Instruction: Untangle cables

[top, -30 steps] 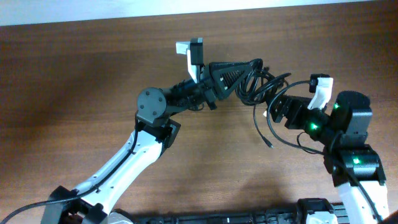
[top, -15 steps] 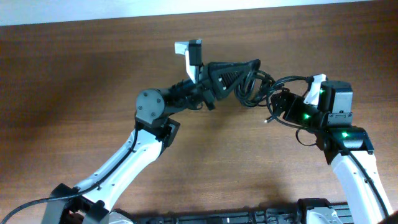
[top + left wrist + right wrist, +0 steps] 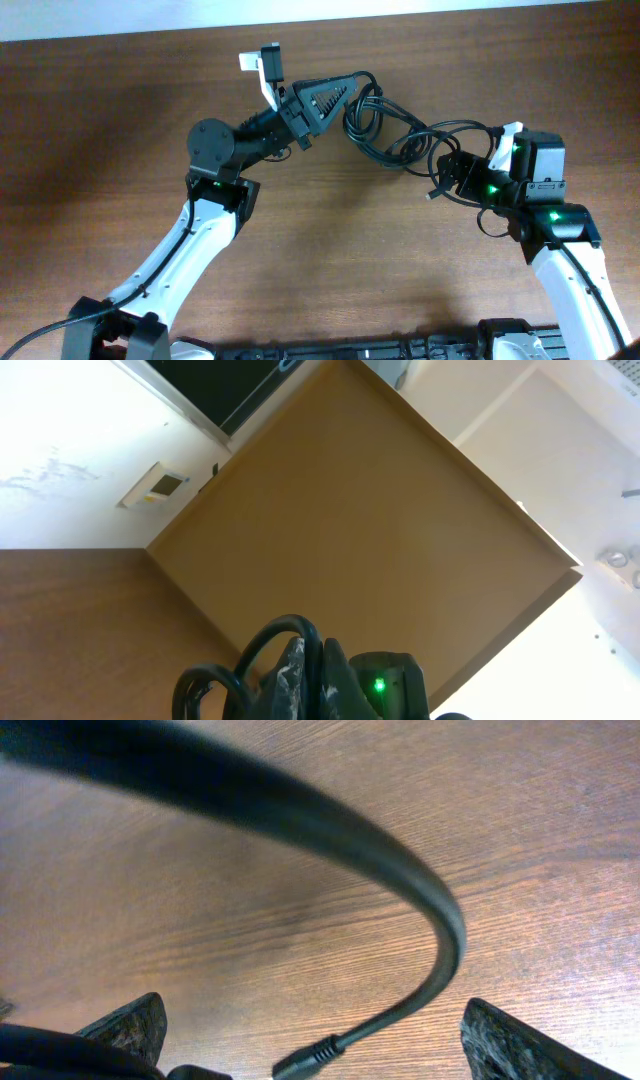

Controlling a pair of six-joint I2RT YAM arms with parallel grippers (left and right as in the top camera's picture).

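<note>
The bundle is stretched, with a cord looped over my right gripper. My left gripper should move closer, toward my right gripper, to loosen the cords.
The cables [image 3: 385,125] are thin black cords in loose loops, hanging stretched between my two grippers above the brown table. My left gripper [image 3: 345,92] is shut on one end of the bundle. In the left wrist view a cord [image 3: 275,640] arches up out of the pinch of the left gripper [image 3: 322,672]. My right gripper [image 3: 443,175] stands open at the other end of the bundle. The right wrist view shows a cord [image 3: 400,870] curving down to a small plug end [image 3: 310,1062]. That plug lies loose between the wide-set fingers [image 3: 130,1025] of the right gripper [image 3: 320,1045].
The brown wooden table [image 3: 120,120] has its far edge against a white wall. Both arm bases stand at the near edge. A large cardboard-coloured panel [image 3: 360,510] fills the left wrist view beyond the table.
My left gripper has moved to the back and left with the cables, pulling the bundle out longer. The right arm came in toward the bundle earlier and has held still since, its jaws slightly wider.
</note>
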